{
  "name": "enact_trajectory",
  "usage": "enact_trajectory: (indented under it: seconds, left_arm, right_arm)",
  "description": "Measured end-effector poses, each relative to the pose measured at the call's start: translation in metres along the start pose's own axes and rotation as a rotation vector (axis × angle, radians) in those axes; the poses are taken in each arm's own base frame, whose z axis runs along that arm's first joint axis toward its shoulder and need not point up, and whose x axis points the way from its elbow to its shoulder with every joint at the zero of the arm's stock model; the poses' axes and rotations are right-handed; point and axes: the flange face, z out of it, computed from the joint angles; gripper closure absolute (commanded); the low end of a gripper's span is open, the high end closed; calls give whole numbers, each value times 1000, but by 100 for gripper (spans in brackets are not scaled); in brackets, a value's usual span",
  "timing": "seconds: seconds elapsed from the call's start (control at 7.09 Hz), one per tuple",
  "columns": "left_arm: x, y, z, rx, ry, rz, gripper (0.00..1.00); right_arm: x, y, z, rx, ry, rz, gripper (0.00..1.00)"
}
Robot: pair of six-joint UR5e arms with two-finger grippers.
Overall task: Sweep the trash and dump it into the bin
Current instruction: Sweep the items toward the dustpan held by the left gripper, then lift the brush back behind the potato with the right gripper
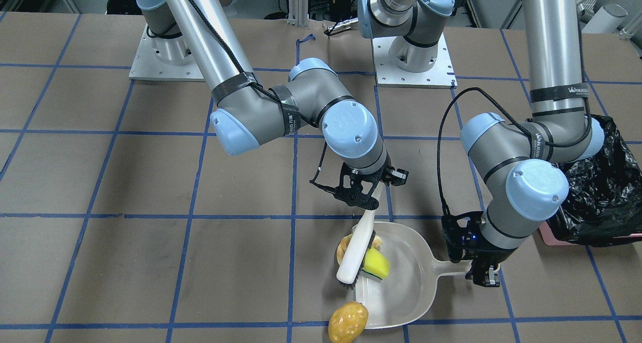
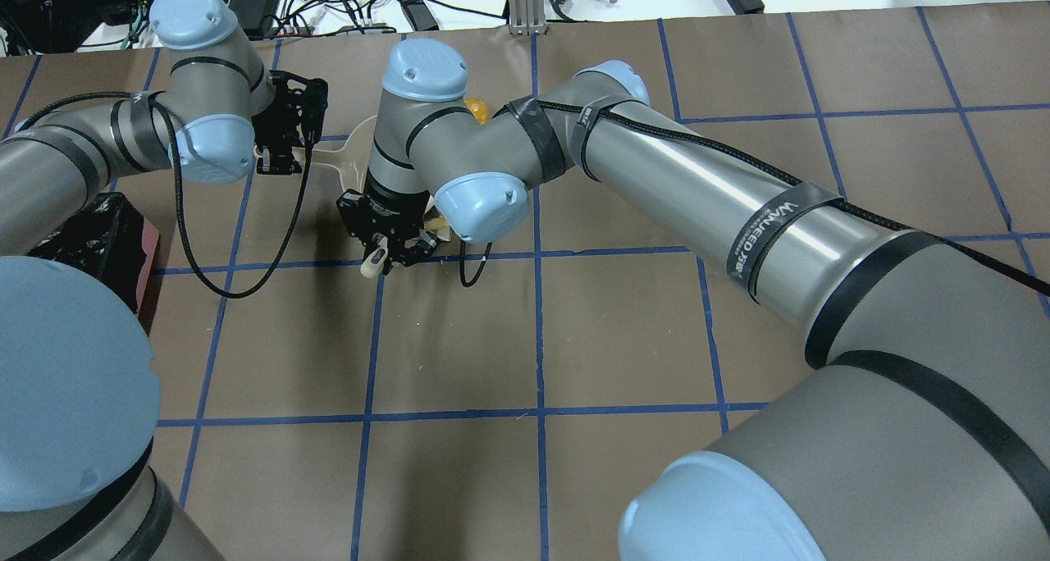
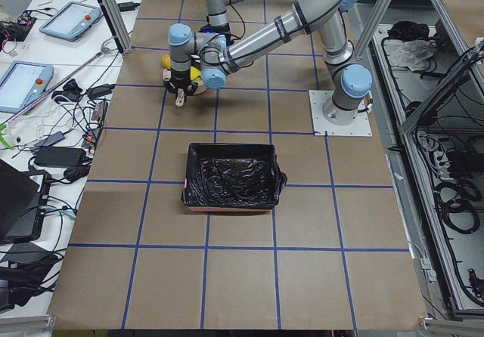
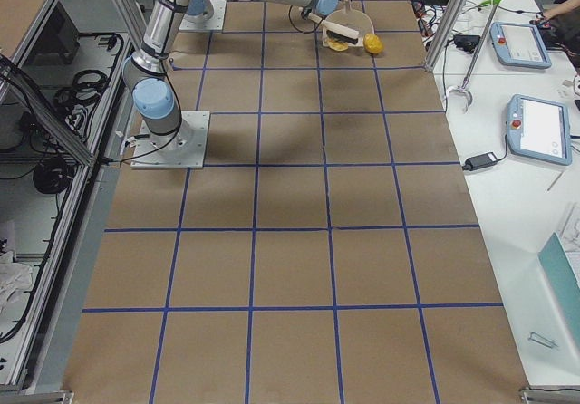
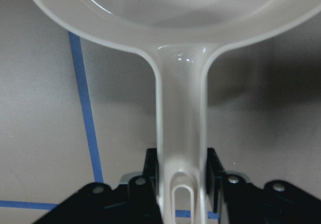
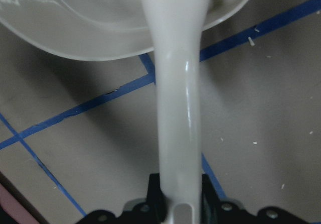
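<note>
The potato-like lump (image 1: pixel 347 322) sits outside the pan's corner with the brush over the pan. Next, my right gripper takes the brush to the lump's far side (image 1: pixel 304 325) and sweeps.
My left gripper (image 1: pixel 484 277) is shut on the handle of the off-white dustpan (image 1: pixel 401 283), which rests on the table; the left wrist view shows the handle (image 5: pixel 180 123) between the fingers. My right gripper (image 1: pixel 368 197) is shut on a white brush (image 1: pixel 357 255) whose head rests at the pan's mouth. The yellow sponge piece (image 1: pixel 376 264) lies in the pan against the bristles. The tan croissant (image 1: pixel 345 245) lies behind the brush head at the pan's edge. The potato-like lump (image 1: pixel 347 322) sits on the table just outside the pan's corner. The bin (image 3: pixel 231 174) stands apart.
The pink bin with its black bag (image 1: pixel 599 192) is beside my left arm's elbow, on the robot's left. The two arm bases (image 1: pixel 414 57) stand at the table's back edge. Blue tape lines grid the brown tabletop.
</note>
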Motion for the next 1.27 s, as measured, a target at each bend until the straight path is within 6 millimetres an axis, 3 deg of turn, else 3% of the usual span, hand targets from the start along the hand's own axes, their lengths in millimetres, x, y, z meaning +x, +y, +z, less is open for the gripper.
enact_trajectory:
  seconds: [0.28,0.56,0.85,1.27]
  left_arm:
    - [-2,-3,-4,-1,-5,6,77]
    - [-5,0,-6,-2,-8,5,77]
    - [-6,5,-4,-1,-6,2,77]
    - [-6,8,4,3,5,-2,77]
  right_arm:
    - [-16,9,-8,-25,-46,26,100]
    - [-15,13,-17,-25,-21,38,100]
    - [2,13,-43,4,85,18,100]
    - [39,-5,-92,20,214,-75,100]
